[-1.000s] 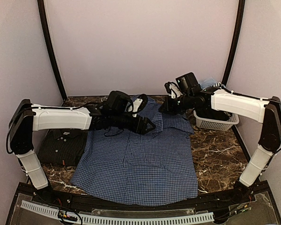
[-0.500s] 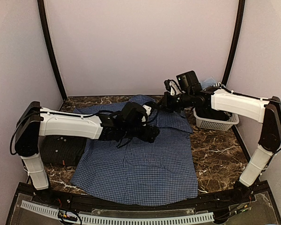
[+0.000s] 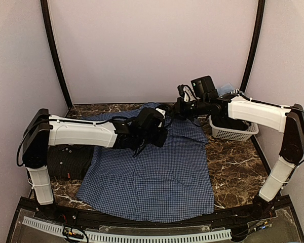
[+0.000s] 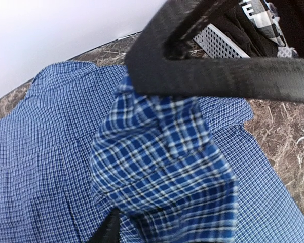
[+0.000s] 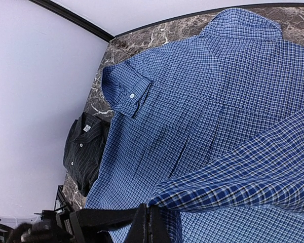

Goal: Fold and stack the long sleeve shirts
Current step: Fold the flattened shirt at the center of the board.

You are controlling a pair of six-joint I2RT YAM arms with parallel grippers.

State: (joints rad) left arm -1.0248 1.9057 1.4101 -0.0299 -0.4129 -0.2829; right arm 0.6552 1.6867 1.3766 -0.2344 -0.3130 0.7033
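Observation:
My right gripper should release the raised sleeve (image 4: 162, 167), which it alone still holds, and move back once my left gripper has closed on it, and my left gripper should lay it across the shirt's body (image 5: 167, 106).
The blue check shirt (image 3: 152, 177) lies spread open in the middle of the table, collar at the far side. It also shows in the right wrist view (image 5: 192, 101). Its right sleeve (image 4: 162, 162) is lifted off the body and held up by my right gripper alone. My right gripper (image 3: 173, 109) is shut on the sleeve's far end, seen in its wrist view (image 5: 151, 215). My left gripper (image 3: 159, 137) is still open at the sleeve's near part; cloth covers its jaws and only one finger (image 4: 109, 230) shows. The near-black shirt (image 3: 66, 159) lies folded at the left edge, also in the right wrist view (image 5: 83, 149).
A white slatted basket (image 3: 233, 132) with dark cloth in it stands at the right rear, just behind the right arm; its wall shows in the left wrist view (image 4: 218, 43). The blue shirt's other sleeve, with a white cuff button (image 5: 131, 95), lies folded at the far left.
My left arm has reached further right over the shirt and drawn close to the right gripper. The right gripper has shifted a little left and back. The sleeve is now lifted by the right gripper.

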